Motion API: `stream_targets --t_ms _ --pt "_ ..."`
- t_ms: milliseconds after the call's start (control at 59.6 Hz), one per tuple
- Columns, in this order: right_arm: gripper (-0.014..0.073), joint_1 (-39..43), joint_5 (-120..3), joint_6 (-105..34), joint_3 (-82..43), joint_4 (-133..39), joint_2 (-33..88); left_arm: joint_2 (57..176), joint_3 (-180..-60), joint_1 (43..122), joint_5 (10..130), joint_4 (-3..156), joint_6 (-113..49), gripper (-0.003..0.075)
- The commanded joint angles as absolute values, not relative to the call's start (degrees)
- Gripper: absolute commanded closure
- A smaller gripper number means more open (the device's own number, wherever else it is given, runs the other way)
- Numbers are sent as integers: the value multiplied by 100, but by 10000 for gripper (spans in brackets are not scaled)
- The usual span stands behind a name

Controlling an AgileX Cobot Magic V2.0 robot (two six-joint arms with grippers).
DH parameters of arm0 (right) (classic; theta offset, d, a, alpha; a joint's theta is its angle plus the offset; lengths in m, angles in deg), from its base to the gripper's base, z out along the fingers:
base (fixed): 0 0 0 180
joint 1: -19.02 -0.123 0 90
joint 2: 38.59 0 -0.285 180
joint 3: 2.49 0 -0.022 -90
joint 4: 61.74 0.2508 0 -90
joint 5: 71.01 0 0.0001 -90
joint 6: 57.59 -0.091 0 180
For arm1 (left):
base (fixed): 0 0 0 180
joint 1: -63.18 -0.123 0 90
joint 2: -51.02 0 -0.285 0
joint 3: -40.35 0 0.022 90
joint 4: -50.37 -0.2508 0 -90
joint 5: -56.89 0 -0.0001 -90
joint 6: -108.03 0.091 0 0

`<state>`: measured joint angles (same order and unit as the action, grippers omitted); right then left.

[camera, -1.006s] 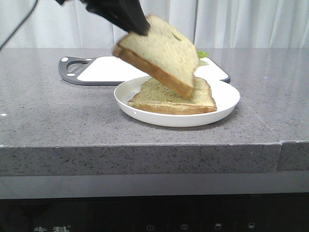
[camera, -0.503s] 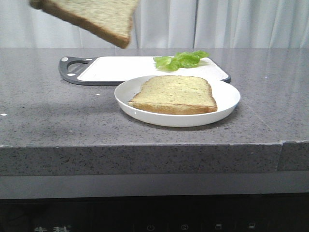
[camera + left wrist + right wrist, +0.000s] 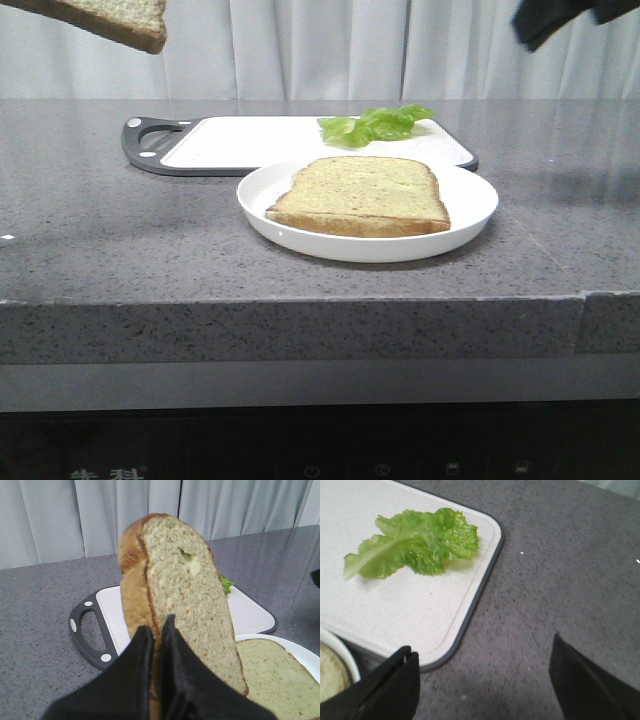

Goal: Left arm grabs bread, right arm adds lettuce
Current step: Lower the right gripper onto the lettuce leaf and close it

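The lettuce (image 3: 375, 126) is on the cutting board. Next, my right gripper puts the lettuce on the flat slice (image 3: 365, 193) before my left gripper brings down the bread.
The bread (image 3: 110, 18) hangs high at the far left of the front view, only its lower corner in frame. My left gripper (image 3: 156, 625) is shut on the bread (image 3: 185, 590), its two black fingers pinching the crust edge while the slice stands on end. The left gripper itself is outside the front view. The lettuce (image 3: 375, 124) lies on the white cutting board (image 3: 240, 143) behind the plate. My right gripper (image 3: 482, 645) is open and empty over the grey counter, just off the board's corner, with the lettuce (image 3: 415, 542) ahead of it. In the front view the right gripper (image 3: 560, 18) shows at the top right.
A white plate (image 3: 470, 200) in the middle of the counter holds a thinner, flat slice (image 3: 365, 192). The cutting board's dark handle (image 3: 150, 145) points left. The counter's front edge (image 3: 300, 300) runs across the view, and white curtains hang behind.
The bread has risen from just above the plate up and to the left, uncovering the flat slice and the lettuce. The right gripper has come into view at the top right.
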<state>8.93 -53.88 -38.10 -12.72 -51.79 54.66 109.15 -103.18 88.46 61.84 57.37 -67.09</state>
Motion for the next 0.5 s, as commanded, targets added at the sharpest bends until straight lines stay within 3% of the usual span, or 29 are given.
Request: stream_targets --t_ms 0,486 --pt "41 773 -5587 -3532 -399 -5190 5948 10835 -10484 8833 5589 5747 -6761 741" --pt "41 435 -4085 -2862 2852 -5190 8447 10835 -10484 8833 5459 5727 -6761 741"
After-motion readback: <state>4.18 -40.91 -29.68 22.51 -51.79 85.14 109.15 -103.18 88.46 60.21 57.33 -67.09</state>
